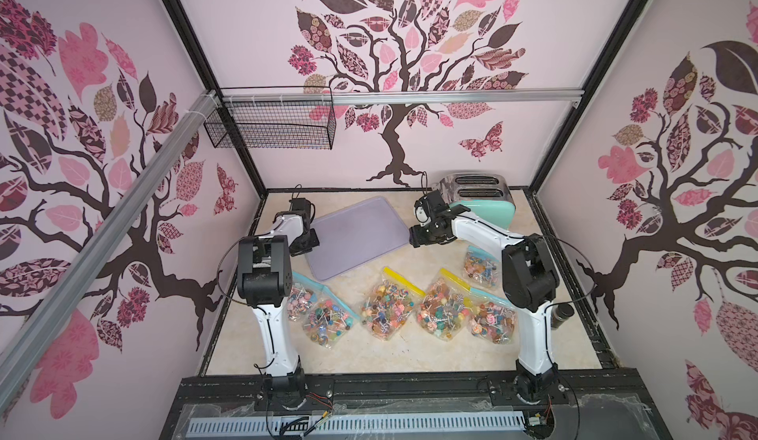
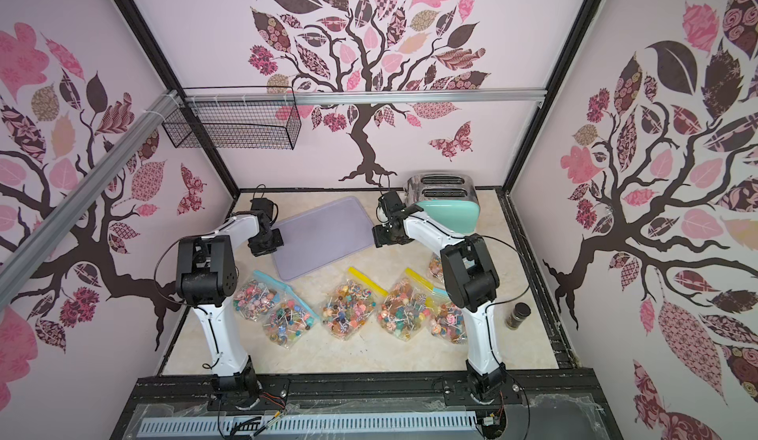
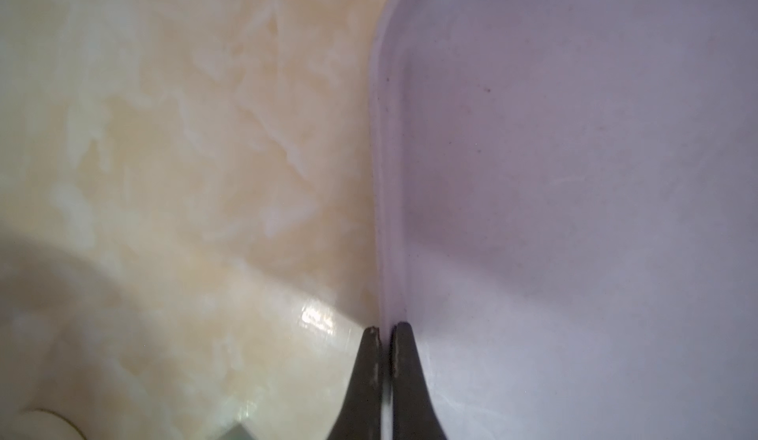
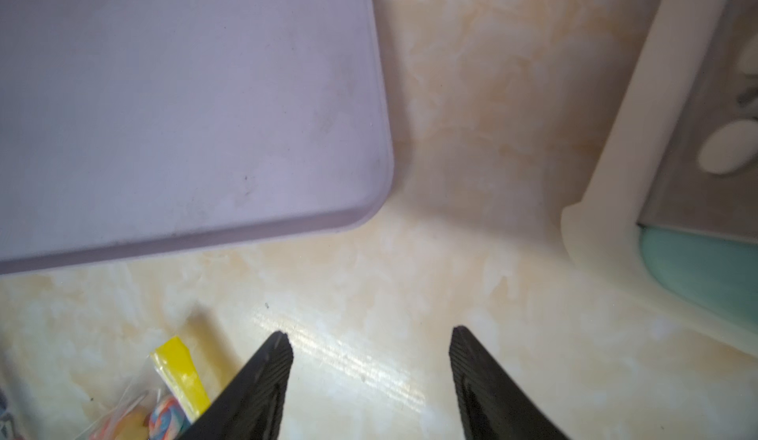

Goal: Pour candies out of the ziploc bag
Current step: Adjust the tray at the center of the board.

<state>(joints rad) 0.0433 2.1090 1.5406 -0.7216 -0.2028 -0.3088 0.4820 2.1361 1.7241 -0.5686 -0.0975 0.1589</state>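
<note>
The slanted tray's rim [image 3: 387, 274] is in my left gripper's fingers, so I should keep turning the tray until the tray's long side [image 1: 363, 260] squarely faces the bags, then let go.
Several clear ziploc bags full of candies lie in a row on the marble table, among them a yellow-zipped ziploc bag [image 1: 387, 306] [image 2: 348, 309] near the middle. Its yellow strip [image 4: 180, 376] and a few candies [image 4: 164, 417] show in the right wrist view. Behind the bags lies a bare lavender tray [image 1: 361, 233] [image 2: 324, 233]. My left gripper [image 1: 305, 245] [image 3: 385, 329] is shut, pinching the tray's left rim [image 3: 379, 171]. My right gripper [image 1: 416, 237] [image 4: 369, 337] hovers open over bare table by the tray's right corner [image 4: 369, 196], holding nothing.
A mint and chrome toaster [image 1: 480, 200] [image 4: 697, 261] stands at the back right, close to my right arm. A wire basket [image 1: 270, 126] hangs on the back left wall. A dark jar [image 2: 517, 315] stands near the right edge.
</note>
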